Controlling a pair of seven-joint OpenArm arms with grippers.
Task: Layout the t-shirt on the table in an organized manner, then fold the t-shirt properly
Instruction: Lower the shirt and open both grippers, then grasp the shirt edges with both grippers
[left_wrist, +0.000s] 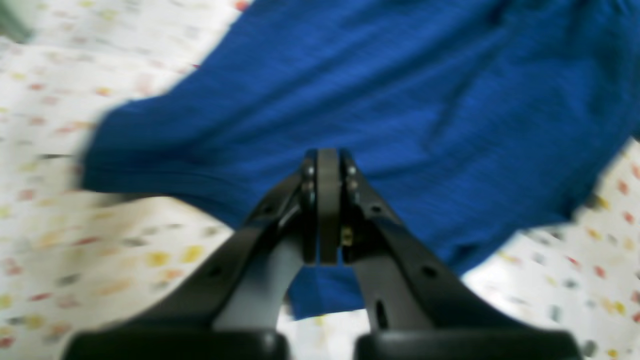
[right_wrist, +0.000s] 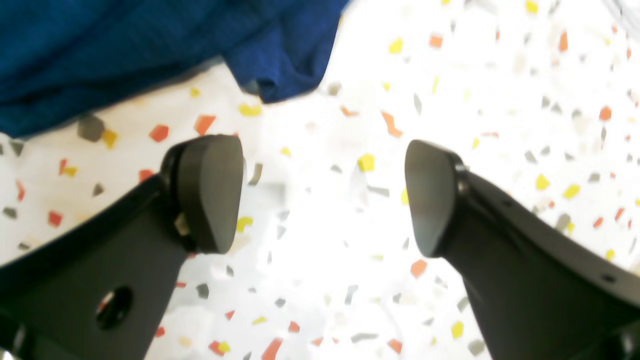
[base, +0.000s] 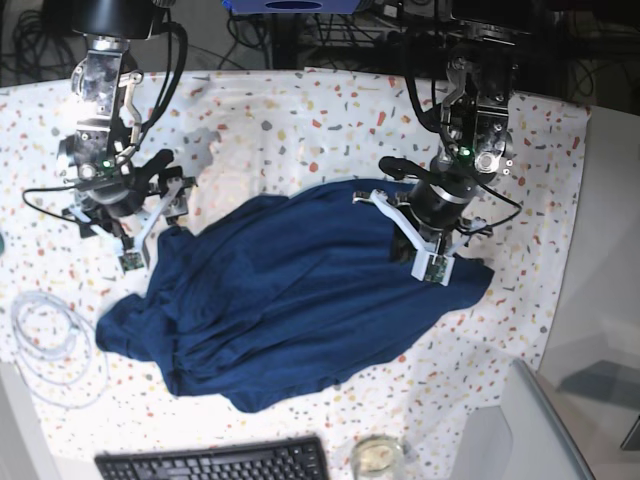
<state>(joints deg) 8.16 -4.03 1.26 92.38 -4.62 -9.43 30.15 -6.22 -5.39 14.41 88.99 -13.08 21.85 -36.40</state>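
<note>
The dark blue t-shirt is bunched together by long folds, so it will spread out wider and drag along when I pull its edge.
The dark blue t-shirt lies rumpled and spread across the middle of the white flecked table. My left gripper hangs over the shirt's right part. In the left wrist view this gripper is shut, its pads pressed together just above the blue t-shirt; no cloth shows between them. My right gripper is at the shirt's upper left edge. In the right wrist view the right gripper is open over the bare table, with a t-shirt corner just beyond its left finger.
A black keyboard and a glass sit at the near edge. A coiled white cable lies at the left. The flecked table ends at the right, where a grey surface begins.
</note>
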